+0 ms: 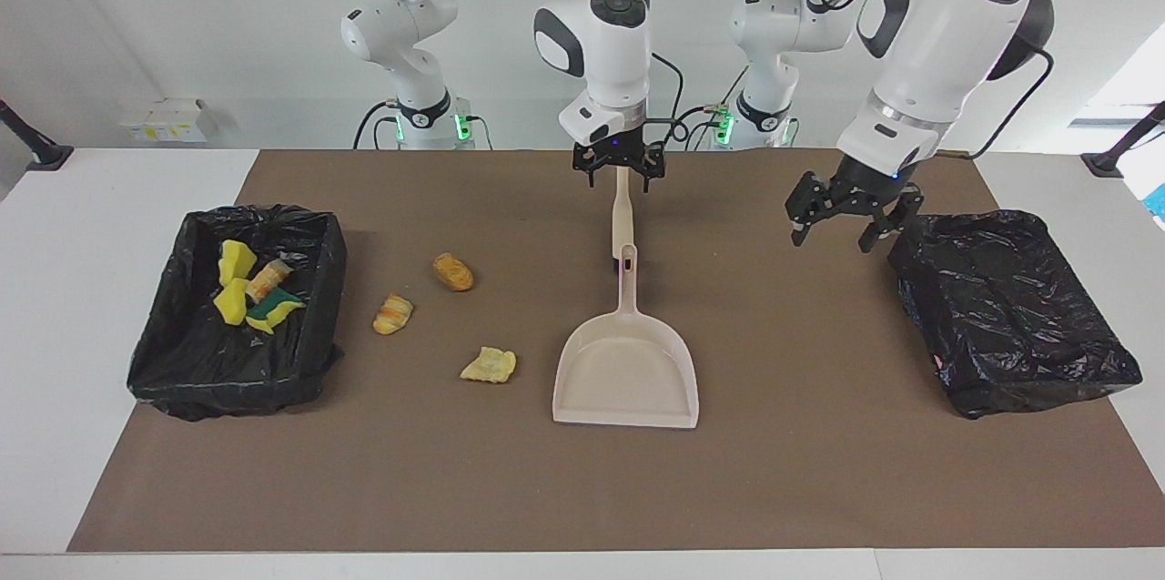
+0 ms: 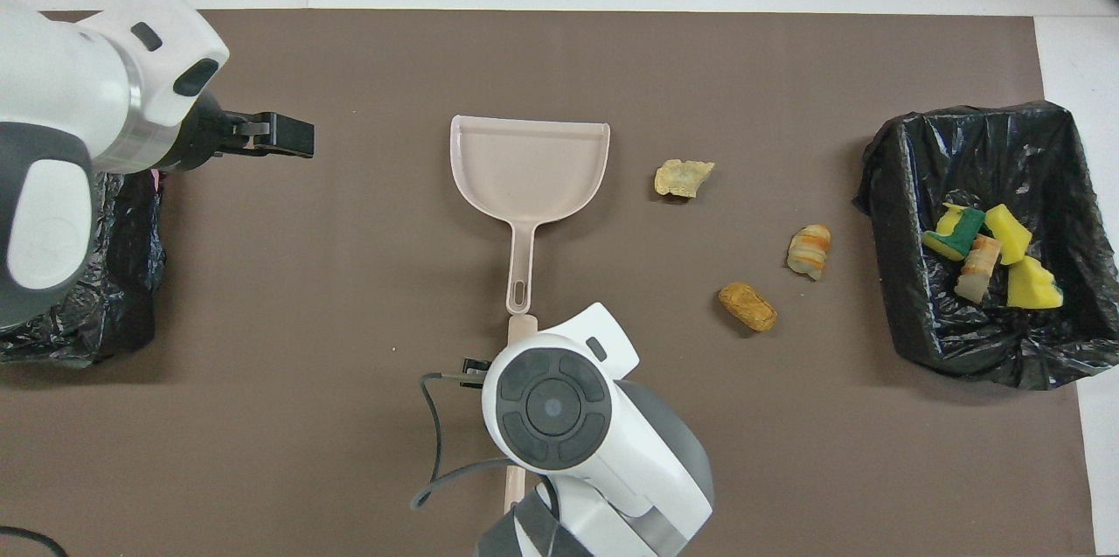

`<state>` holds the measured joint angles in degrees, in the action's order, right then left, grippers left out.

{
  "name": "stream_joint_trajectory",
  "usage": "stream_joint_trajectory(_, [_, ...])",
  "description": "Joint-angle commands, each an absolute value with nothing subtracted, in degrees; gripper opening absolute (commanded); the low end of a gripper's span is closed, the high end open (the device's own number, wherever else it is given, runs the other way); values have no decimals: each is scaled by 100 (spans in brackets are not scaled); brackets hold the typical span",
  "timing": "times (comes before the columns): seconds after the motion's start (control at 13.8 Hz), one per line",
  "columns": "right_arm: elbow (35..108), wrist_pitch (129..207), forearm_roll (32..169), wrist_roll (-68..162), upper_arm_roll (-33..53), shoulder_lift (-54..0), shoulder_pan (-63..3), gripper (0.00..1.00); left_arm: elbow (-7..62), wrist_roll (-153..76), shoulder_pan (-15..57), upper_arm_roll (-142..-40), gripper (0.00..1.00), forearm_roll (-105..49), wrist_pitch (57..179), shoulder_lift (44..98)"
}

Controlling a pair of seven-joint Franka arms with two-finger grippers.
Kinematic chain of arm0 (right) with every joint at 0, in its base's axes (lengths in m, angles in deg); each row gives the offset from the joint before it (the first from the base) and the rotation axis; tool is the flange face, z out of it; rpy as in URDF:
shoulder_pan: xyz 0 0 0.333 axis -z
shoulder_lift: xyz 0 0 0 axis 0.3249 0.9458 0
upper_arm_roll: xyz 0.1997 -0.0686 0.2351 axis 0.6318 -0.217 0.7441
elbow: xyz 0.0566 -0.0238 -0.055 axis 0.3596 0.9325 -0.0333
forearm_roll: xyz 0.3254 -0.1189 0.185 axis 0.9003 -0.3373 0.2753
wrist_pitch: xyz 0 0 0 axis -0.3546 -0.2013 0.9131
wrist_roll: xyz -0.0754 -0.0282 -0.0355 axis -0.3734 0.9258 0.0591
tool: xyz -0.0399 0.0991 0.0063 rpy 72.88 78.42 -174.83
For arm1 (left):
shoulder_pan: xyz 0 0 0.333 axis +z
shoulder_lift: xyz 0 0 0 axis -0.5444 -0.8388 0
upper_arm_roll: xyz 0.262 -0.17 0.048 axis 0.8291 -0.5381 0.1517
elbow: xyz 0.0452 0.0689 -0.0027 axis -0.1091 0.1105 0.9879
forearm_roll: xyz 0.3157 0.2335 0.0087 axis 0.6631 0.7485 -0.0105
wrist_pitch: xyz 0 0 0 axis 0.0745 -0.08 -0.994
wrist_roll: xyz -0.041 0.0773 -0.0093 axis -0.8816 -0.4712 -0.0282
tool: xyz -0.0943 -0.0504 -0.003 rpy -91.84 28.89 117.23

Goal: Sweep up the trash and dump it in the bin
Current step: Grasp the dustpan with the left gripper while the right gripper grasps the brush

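The beige dustpan (image 2: 530, 172) has a raised rim (image 2: 474, 200) that curves around its wide pan, so I expect it to keep all the golden-brown trash pieces together when I sweep them in.
Three golden-brown trash pieces (image 1: 452, 271) (image 1: 393, 314) (image 1: 489, 365) lie on the brown mat between the beige dustpan (image 1: 626, 361) (image 2: 529, 163) and the black-lined bin (image 1: 182, 352) (image 2: 909, 303) at the right arm's end. Several more pieces (image 1: 250, 293) (image 2: 992, 251), yellow sponges among them, lie in that bin. The brush (image 1: 622, 216) (image 2: 522, 325) lies in line with the dustpan handle, nearer the robots. My right gripper (image 1: 619, 168) is open over the brush handle. My left gripper (image 1: 837, 232) (image 2: 280, 134) hangs open over the mat, holding nothing.
A second black-bagged bin (image 1: 1010, 316) (image 2: 114, 312) sits at the left arm's end, right beside the left gripper. White table margins (image 1: 91, 198) border the mat. The right arm's wrist covers most of the brush in the overhead view.
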<state>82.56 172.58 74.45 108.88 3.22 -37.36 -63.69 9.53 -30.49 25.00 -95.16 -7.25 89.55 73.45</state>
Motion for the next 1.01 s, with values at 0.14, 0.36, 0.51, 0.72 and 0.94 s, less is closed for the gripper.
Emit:
stream_joint_trajectory(0.14, [9118, 17938, 7619, 11220, 321, -3929, -6676, 100, 441, -3698, 1570, -9433, 100, -829, 9738, 6451])
stream_joint_trajectory(0.36, [9276, 18078, 7646, 11527, 321, -3744, -6975, 100, 449, -3821, 1128, -9433, 100, -802, 10083, 5949])
stream_joint_trajectory(0.51, [9311, 18078, 7646, 11519, 321, -3709, -7116, 95, 528, -3821, 962, -9433, 100, -793, 9996, 5930])
stream_joint_trajectory(0.72, [9426, 18078, 7646, 11485, 321, -3595, -7248, 86, 932, -3839, 697, -9433, 100, -802, 9969, 5921])
stream_joint_trajectory(0.94, [9321, 18061, 7637, 11502, 321, -3551, -7266, 80, 1265, -3856, 574, -9433, 100, -802, 10030, 5921])
